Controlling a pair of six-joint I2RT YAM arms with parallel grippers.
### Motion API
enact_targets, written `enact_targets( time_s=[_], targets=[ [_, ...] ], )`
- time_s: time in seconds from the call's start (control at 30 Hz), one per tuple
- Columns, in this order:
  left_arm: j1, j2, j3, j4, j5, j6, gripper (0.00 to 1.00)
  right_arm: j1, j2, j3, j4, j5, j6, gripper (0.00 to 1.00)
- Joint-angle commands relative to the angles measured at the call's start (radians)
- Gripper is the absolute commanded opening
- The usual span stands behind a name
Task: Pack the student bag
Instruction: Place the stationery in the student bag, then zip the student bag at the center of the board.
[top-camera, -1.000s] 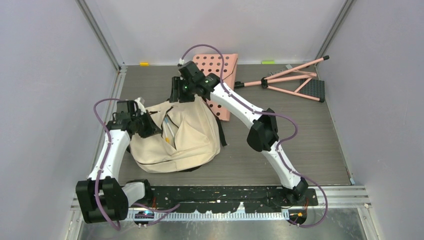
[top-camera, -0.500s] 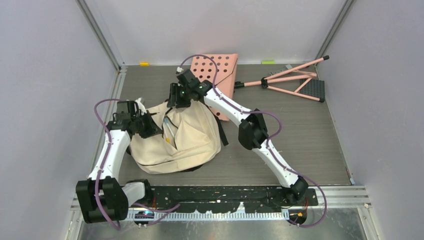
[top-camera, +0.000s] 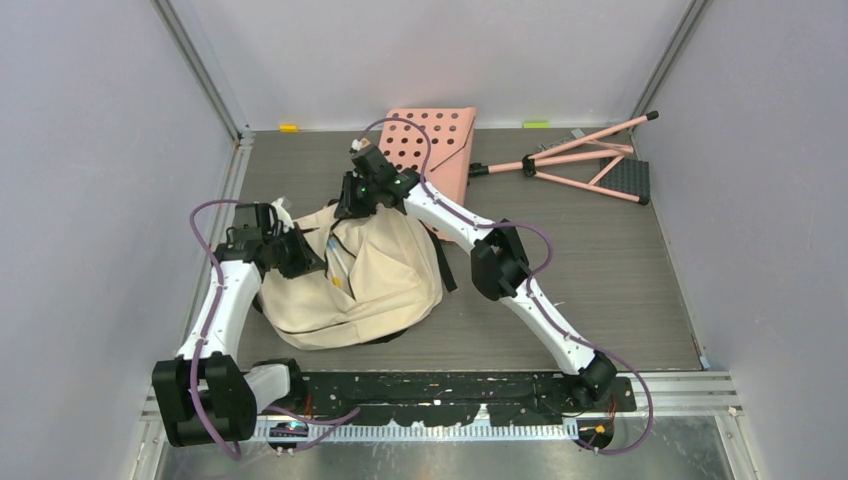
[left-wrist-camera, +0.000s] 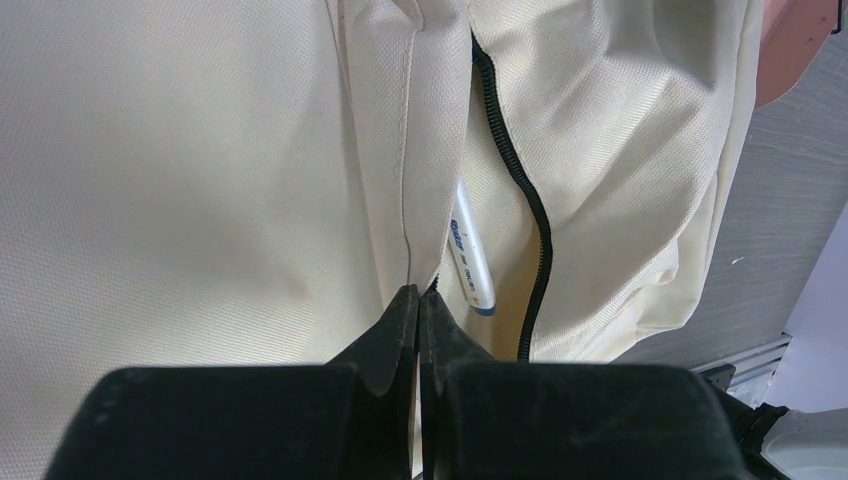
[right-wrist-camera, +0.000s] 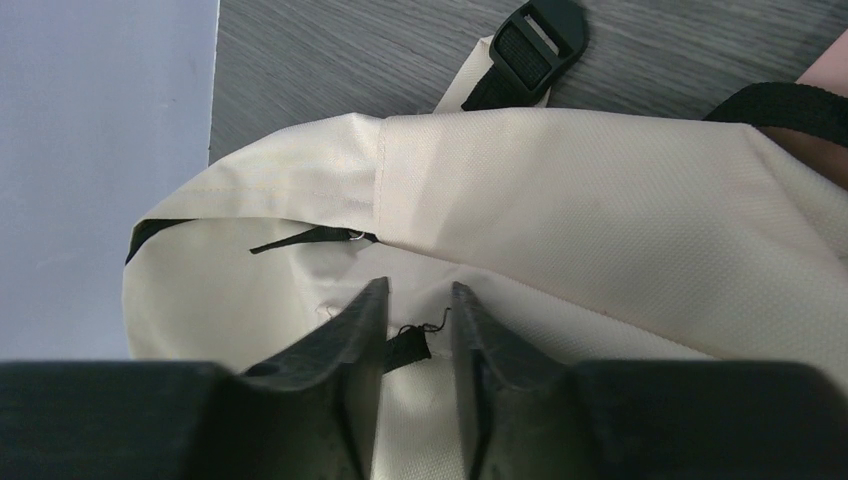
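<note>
The robot's left gripper is holding the fabric edge (left-wrist-camera: 424, 262) midway along the open zipper, so it should next let go and move to the zipper's far end (right-wrist-camera: 408, 349) before the right gripper pulls the zipper closed.
The student bag (top-camera: 365, 290), cream with black trim, lies on the table to the left of centre, its zipper (left-wrist-camera: 515, 170) open. A white pen (left-wrist-camera: 472, 260) shows inside the opening. My left gripper (left-wrist-camera: 418, 292) is shut on the cream fabric edge of the bag's opening, at the bag's left side (top-camera: 305, 255). My right gripper (right-wrist-camera: 420, 290) is at the far top of the bag (top-camera: 350, 200). Its jaws stand a little apart around a small black tab (right-wrist-camera: 407, 348) of the bag, and its left finger touches that tab.
A pink perforated board (top-camera: 440, 140) lies just behind the bag, under the right arm. A pink folding stand (top-camera: 590, 160) lies at the back right. A black buckle (right-wrist-camera: 530, 40) and a black strap (right-wrist-camera: 790, 105) trail off the bag's far end. Walls enclose the table.
The right gripper has moved nearer and leftward onto the bag's top, and its jaws have narrowed around the black tab. The left arm and the bag have stayed put.
</note>
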Motion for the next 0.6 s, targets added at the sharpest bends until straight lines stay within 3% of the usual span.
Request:
enact_targets(
  time_s=[0.0,0.17,0.3,0.47,0.57],
  targets=[
    [0.006,-0.018,0.0,0.007,0.021,0.014,0.0,0.025,0.003,0.018,0.002,-0.053,0.008,0.19],
    [0.006,-0.002,0.008,0.001,0.014,0.01,0.0,0.025,-0.06,-0.04,0.074,-0.093,0.028,0.02],
    [0.006,0.011,0.025,-0.009,0.008,0.007,0.0,0.025,-0.124,-0.076,0.117,-0.114,0.033,0.01],
    [0.008,0.011,0.101,-0.044,0.013,-0.02,0.35,0.024,-0.208,-0.139,0.182,-0.127,0.039,0.01],
    [0.009,0.027,0.164,-0.062,0.019,-0.048,0.47,0.024,-0.244,-0.16,0.179,-0.147,0.041,0.01]
  ],
)
